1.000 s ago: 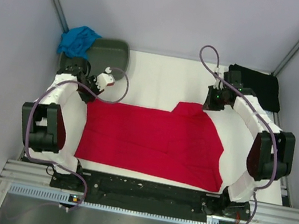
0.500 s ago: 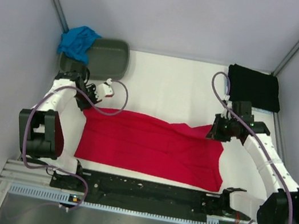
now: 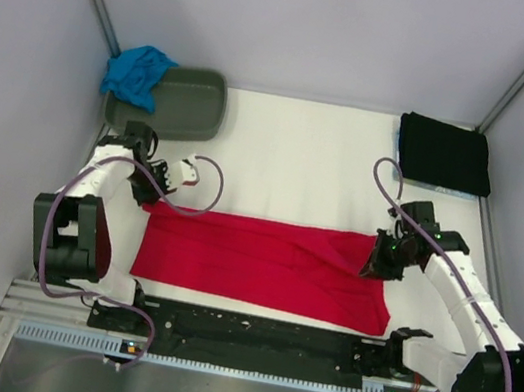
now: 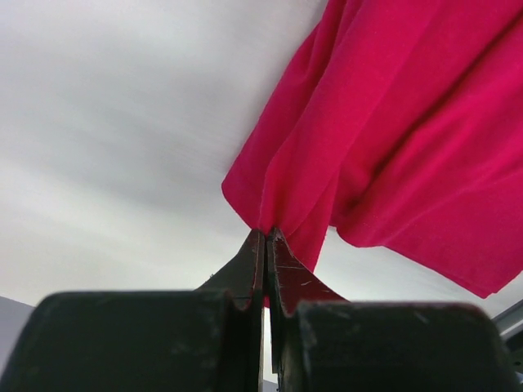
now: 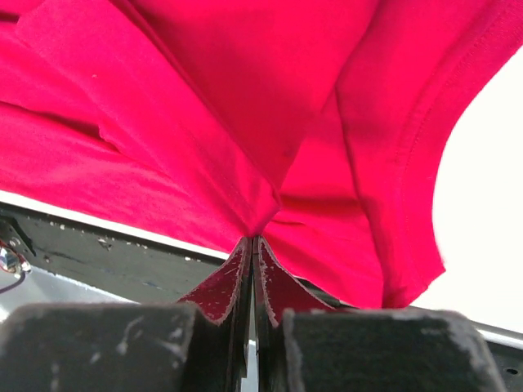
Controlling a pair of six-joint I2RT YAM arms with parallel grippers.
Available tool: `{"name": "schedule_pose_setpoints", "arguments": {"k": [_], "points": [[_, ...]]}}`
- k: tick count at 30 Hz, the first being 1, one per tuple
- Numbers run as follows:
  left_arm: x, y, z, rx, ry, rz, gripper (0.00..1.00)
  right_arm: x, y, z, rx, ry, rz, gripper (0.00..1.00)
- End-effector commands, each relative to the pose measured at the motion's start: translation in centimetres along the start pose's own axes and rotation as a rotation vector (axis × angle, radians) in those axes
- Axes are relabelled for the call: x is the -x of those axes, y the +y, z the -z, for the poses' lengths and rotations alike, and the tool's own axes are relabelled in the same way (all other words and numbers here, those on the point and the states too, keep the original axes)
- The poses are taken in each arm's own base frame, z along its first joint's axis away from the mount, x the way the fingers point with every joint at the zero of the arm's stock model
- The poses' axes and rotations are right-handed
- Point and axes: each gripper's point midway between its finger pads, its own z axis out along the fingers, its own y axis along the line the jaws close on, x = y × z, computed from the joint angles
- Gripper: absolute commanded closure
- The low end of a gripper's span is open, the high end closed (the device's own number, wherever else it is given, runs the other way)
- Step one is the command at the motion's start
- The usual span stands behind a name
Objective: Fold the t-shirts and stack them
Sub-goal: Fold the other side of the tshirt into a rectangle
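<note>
The red t-shirt's top layer [image 3: 341,254] slopes crookedly next to my right gripper, so next my left gripper leaves its corner and crosses over to grab the slanted fold [image 3: 305,251].
The red t-shirt [image 3: 260,262] lies spread across the near half of the white table, its far edge folded over toward the front. My left gripper [image 3: 147,198] is shut on its far left corner [image 4: 270,196]. My right gripper [image 3: 372,267] is shut on its far right part [image 5: 261,188] and holds the cloth lifted. The black t-shirt [image 3: 444,153] lies folded at the far right corner. The turquoise t-shirt [image 3: 135,73] is bunched over the left rim of the tub at the far left.
A grey-green oval tub [image 3: 182,101] stands at the far left. The metal rail [image 3: 258,335] with the arm bases runs along the near edge. Slanted frame posts and walls close in both sides.
Both grippers have moved toward the near edge with the red shirt's far edge, folding it forward. The shirt now shows as a narrower band.
</note>
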Motion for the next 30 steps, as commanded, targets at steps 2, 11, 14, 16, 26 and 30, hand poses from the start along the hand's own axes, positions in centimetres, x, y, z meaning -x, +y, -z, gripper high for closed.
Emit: {"name": "schedule_pose_setpoints", "arguments": {"k": [2,11,14,16,26,30], "points": [[0.4,1.5,0.5,0.055,-0.015,0.009,1.0,0.8,-0.1,1.5,-0.049,-0.046,-0.037,1.0],[1.4,2.8,1.7,0.106,-0.041,0.019,1.0,1.1,-2.0,5.4,-0.219,-0.074,-0.023,1.0],[1.1,1.3,1.3,0.061,-0.045,0.001,1.0,-0.4,-2.0,4.6,-0.2,-0.011,-0.038,1.0],[0.4,0.5,0.8,0.041,-0.027,-0.005,1.0,-1.3,-2.1,3.6,-0.186,0.039,-0.051,1.0],[-2.7,-1.9,-0.7,-0.083,0.12,0.031,0.95,-2.7,-2.4,1.3,-0.182,0.151,-0.082,1.0],[-3.3,-3.3,-0.1,-0.151,0.157,0.037,0.52,-2.7,-2.8,1.3,-0.206,0.152,-0.091,0.77]]}}
